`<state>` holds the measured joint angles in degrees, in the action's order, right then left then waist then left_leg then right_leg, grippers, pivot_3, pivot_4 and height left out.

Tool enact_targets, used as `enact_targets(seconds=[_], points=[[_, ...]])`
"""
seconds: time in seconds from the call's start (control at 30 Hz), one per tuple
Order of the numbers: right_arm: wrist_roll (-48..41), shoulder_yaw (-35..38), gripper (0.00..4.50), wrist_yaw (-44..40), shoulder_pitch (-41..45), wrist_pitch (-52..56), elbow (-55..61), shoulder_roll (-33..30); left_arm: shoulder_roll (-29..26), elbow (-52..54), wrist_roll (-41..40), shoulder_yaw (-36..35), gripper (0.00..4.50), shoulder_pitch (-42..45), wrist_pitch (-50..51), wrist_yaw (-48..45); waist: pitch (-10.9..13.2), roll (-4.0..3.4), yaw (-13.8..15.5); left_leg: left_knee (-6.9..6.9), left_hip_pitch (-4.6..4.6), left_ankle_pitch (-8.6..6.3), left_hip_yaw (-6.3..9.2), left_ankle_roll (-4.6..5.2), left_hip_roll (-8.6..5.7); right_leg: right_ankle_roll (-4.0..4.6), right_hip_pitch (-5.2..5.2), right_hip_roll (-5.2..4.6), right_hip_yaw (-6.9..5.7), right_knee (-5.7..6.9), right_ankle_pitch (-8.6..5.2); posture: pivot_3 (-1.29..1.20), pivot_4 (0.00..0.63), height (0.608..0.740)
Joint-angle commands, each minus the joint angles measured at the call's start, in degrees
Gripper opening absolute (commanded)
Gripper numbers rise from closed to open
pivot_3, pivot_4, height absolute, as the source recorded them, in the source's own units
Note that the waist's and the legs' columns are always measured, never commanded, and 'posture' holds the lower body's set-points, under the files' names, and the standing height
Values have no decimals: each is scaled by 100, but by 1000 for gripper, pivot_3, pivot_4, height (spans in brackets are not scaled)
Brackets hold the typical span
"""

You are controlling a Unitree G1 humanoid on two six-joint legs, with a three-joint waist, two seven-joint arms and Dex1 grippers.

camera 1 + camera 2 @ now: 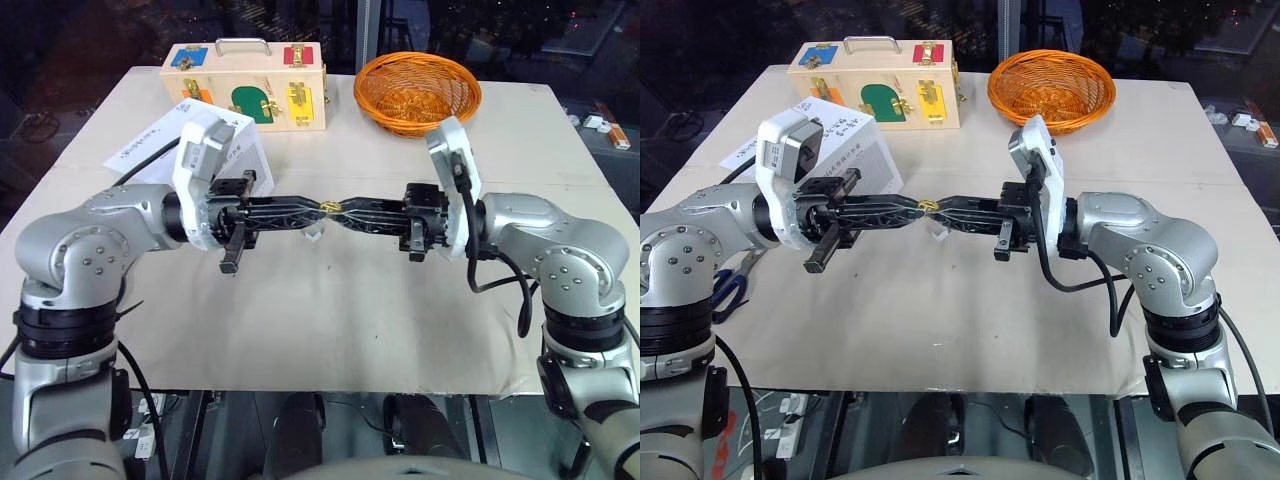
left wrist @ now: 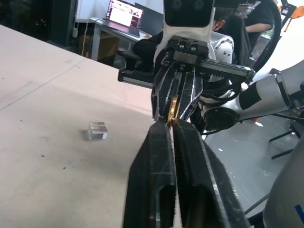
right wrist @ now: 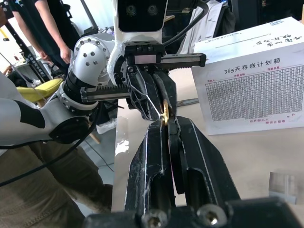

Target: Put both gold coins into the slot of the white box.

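The gold coin point(image 1: 330, 207) has both grippers on it. My right gripper should open and move away before my left gripper takes the coin to the white box point(image 1: 862, 155).
A small gold coin point(image 1: 331, 208) hangs in mid-air over the middle of the table, pinched where my two grippers meet tip to tip. My left gripper point(image 1: 321, 211) reaches in level from the left and is shut on one edge of the coin. The right gripper point(image 1: 343, 211) comes level from the right, shut on the opposite edge. The left wrist view shows the coin point(image 2: 173, 109) edge-on at the fingertips. The white box point(image 1: 232, 152), with its printed grey table, stands behind my left hand. Its slot is hidden.
A wooden case point(image 1: 245, 85) with coloured latches and an orange wicker basket point(image 1: 417, 92) stand at the table's far edge. A small clear cube point(image 2: 98, 131) lies on the table under the grippers. Blue-handled scissors point(image 1: 725, 285) lie at the left. People stand beyond the table point(image 3: 42, 23).
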<state>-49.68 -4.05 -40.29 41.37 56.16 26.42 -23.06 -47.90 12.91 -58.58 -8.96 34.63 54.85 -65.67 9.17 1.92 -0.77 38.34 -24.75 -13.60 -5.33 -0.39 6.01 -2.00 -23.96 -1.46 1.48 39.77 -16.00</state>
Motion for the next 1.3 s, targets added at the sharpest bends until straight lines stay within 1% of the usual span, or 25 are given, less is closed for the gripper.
enact_targets(seconds=[0.03, 0.23, 0.3, 0.37, 0.4, 0.43, 0.47, 0.5, 0.53, 0.57, 0.6, 0.67, 0.73, 0.83, 0.9, 0.97, 1.1, 1.13, 1.2, 1.3], points=[[-203, -88, 0, 33, 14, -5, 265, 105, 17, 128, -74, -51, 44, 35, -44, -58, 0, 0, 0, 0, 0, 0, 0, 0, 0, 0, 0, 0, 0, 0, 0, 0, 150, 726], [-305, -55, 0, 77, -40, -24, 270, 160, 8, 99, -100, -141, 44, -13, -37, -57, 0, 0, -1, 0, 0, 0, 0, 0, 0, 0, 0, 0, 0, 0, 0, 0, 150, 726], [-332, 35, 598, 79, -69, -78, 225, 168, 28, 48, -189, -230, 0, 9, 29, 40, 0, 0, 0, 0, 0, 0, 0, 0, 0, 0, 0, 0, 0, 0, 0, 0, 150, 726], [-330, 61, 1332, 80, -84, -100, 214, 154, 42, 20, -250, -288, 0, 22, 80, 114, 0, 0, 0, 0, 0, 0, 0, 0, 0, 0, 0, 0, 0, 0, 0, 0, 150, 726], [-299, 79, 1933, 120, -113, -134, 240, 141, 36, -12, -315, -373, 0, 19, 135, 205, 0, 0, 0, 0, 0, 0, 1, 0, 0, 0, 0, 0, 0, 0, 0, 0, 150, 726], [-267, 117, 2363, 147, -152, -165, 281, 92, 13, -60, -411, -509, 0, 4, 215, 328, 0, 0, 0, 0, 0, 0, 1, 0, 0, 0, 0, 0, 0, 0, 0, 0, 150, 726], [-247, 148, 2891, 174, -184, -187, 317, 50, -23, -89, -503, -634, 0, -18, 294, 430, 0, 0, 0, 0, -1, 0, 1, 0, 0, 0, 0, 0, 0, 0, 0, 0, 150, 726], [-199, 177, 3222, 202, -212, -225, 356, -5, -57, -110, -583, -755, 0, -34, 365, 545, 0, 0, -1, 0, 0, 0, 1, 0, 0, 0, 0, 0, 0, -1, 0, 0, 150, 726], [-107, 209, 3767, 249, -235, -290, 401, -72, -92, -140, -674, -897, 0, -40, 444, 686, 0, 1, -2, 0, -1, 0, 2, 0, 0, 0, 0, 0, 0, -1, 0, 0, 150, 726], [4, 236, 4196, 282, -266, -380, 453, -155, -132, -186, -758, -1053, 0, -47, 520, 851, 1, 0, -5, 0, -1, 0, 2, 0, 0, 0, 0, 0, 0, -1, 0, 0, 150, 726], [140, 252, 4466, 309, -298, -489, 511, -248, -166, -240, -804, -1204, 0, -49, 563, 1019, 1, 0, -5, 0, -1, 0, 1, 0, 0, -1, 0, -1, 0, -1, 0, 0, 150, 726], [395, 269, 4466, 280, -381, -715, 636, -486, -212, -429, -752, -1513, 0, 17, 539, 1471, 1, 0, -1, 0, 0, 0, 2, 0, 0, -1, 0, -1, -1, -1, -1, 0, 150, 726], [536, 309, 4466, 192, -444, -910, 775, -703, -305, -671, -536, -1733, 0, 133, 422, 1870, 1, 0, 1, 0, 0, 0, 3, 0, 0, -1, 0, -1, -1, -1, -1, 0, 150, 726], [625, 467, 4466, 185, -397, -1162, 923, -905, -694, -1246, 74, -1802, 0, 349, 241, 2314, 2, 1, -1, 0, 0, 0, 3, 0, 0, -1, 0, 0, -2, -2, -1, 0, 150, 726], [643, 524, 4466, 206, -318, -1223, 921, -957, -991, -1746, 391, -1680, 0, 552, 204, 2319, 2, 1, -9, -1, 1, 0, 2, 0, 0, -1, -1, 0, -2, -2, -1, 0, 150, 726], [622, 553, 4466, 208, -247, -1261, 904, -976, -1201, -2398, 576, -1556, 0, 933, 307, 2276, 3, 3, 1, -3, 2, 0, 0, 0, 0, -1, -2, 0, -2, -3, -1, 0, 150, 726], [850, 525, 4466, 116, -147, -1516, 887, -1106, -1622, -3624, 1285, -971, 0, 1707, 393, 2043, 3, 2, 23, -3, -2, 0, -1, 0, -1, 0, -3, 0, -5, -6, -2, 0, 150, 726], [889, 526, 4466, 128, -125, -1572, 874, -1104, -1669, -3803, 1374, -864, 0, 1824, 412, 1898, 3, 2, 22, -3, -2, 0, -4, 0, -1, 0, -3, -2, -4, -6, -2, 0, 150, 726], [886, 596, 4466, 99, -133, -1618, 884, -1167, -1813, -3998, 1780, -459, 0, 1871, 88, 1402, 3, 2, 21, -3, -4, 0, -5, 0, -1, 1, -5, -2, -4, -8, -2, 0, 150, 726], [894, 650, 4466, 99, -206, -1650, 918, -1250, -1889, -4279, 2330, 35, 0, 1986, -249, 935, 4, 3, 28, -3, -7, 0, -6, 0, -1, 8, -10, -2, -5, -4, -6, 0, 150, 726]])
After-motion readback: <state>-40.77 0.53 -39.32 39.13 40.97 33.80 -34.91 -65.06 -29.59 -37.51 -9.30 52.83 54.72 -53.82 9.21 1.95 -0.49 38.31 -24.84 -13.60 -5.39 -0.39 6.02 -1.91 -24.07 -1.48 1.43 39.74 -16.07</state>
